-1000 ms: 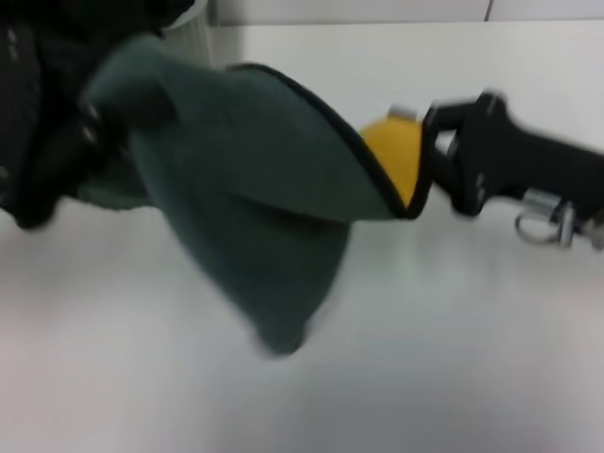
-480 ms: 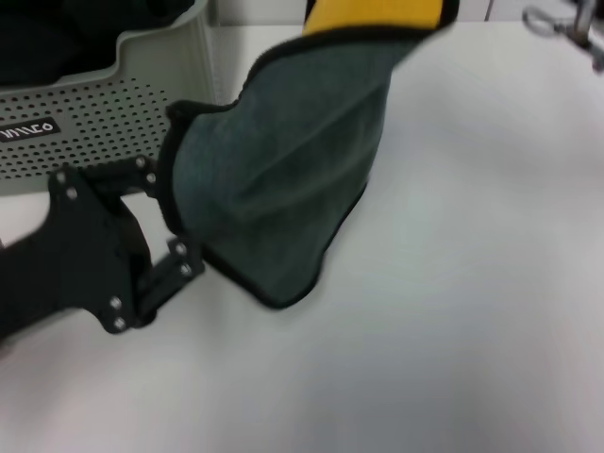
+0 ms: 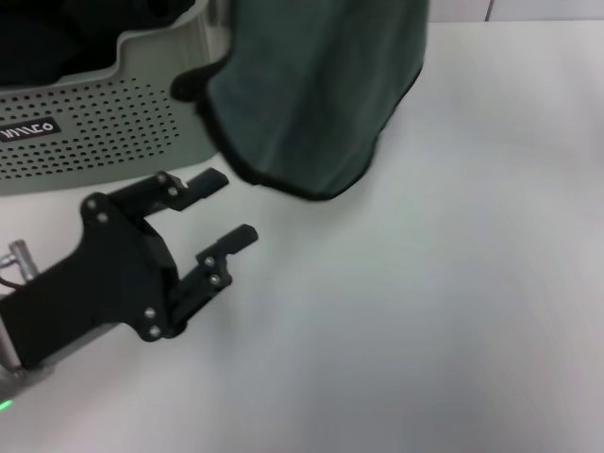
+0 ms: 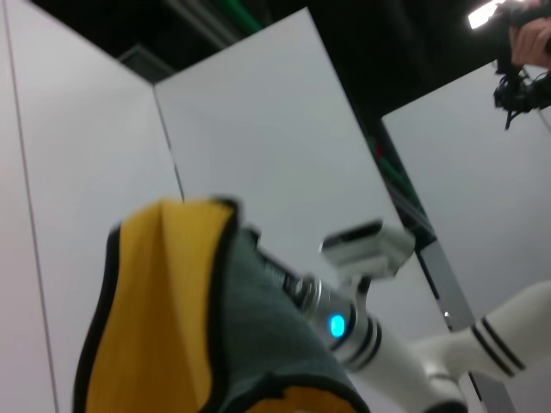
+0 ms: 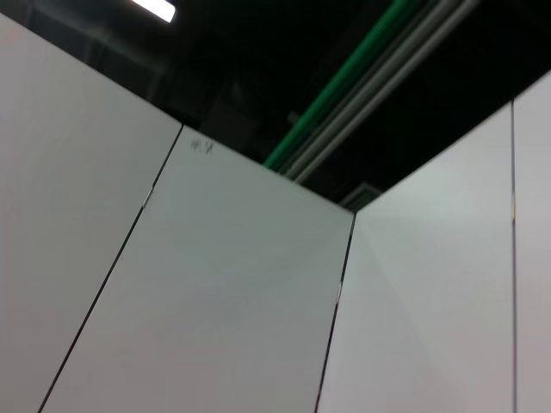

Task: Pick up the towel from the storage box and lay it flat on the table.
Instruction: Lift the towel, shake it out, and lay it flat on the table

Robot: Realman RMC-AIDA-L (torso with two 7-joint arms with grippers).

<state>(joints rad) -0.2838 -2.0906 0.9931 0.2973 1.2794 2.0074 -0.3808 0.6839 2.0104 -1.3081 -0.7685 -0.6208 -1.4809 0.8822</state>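
Note:
The towel's lower hem (image 3: 316, 194) is hanging past my left gripper's open fingers (image 3: 196, 225). My right gripper should bring the towel back to them for a second hold before the towel is spread.
The dark green towel (image 3: 321, 94) hangs in the air from above the head view's top edge. Its lower black-edged hem is just above the table (image 3: 425, 302), next to the storage box (image 3: 104, 123). My left gripper (image 3: 225, 209) is open and empty, low over the table in front of the box, below and left of the towel and apart from it. In the left wrist view the towel (image 4: 172, 318) shows its yellow side, and my right arm's wrist (image 4: 342, 322) runs into the cloth. The right fingers are hidden behind the towel and out of the head view.
The storage box stands at the back left with its perforated wall and black label (image 3: 26, 129) facing me. White wall panels (image 5: 215, 301) fill the right wrist view. The white tabletop stretches to the right and front.
My left gripper has let go of the towel's left edge, opened and moved lower and to the right. The towel has been lifted higher and farther back.

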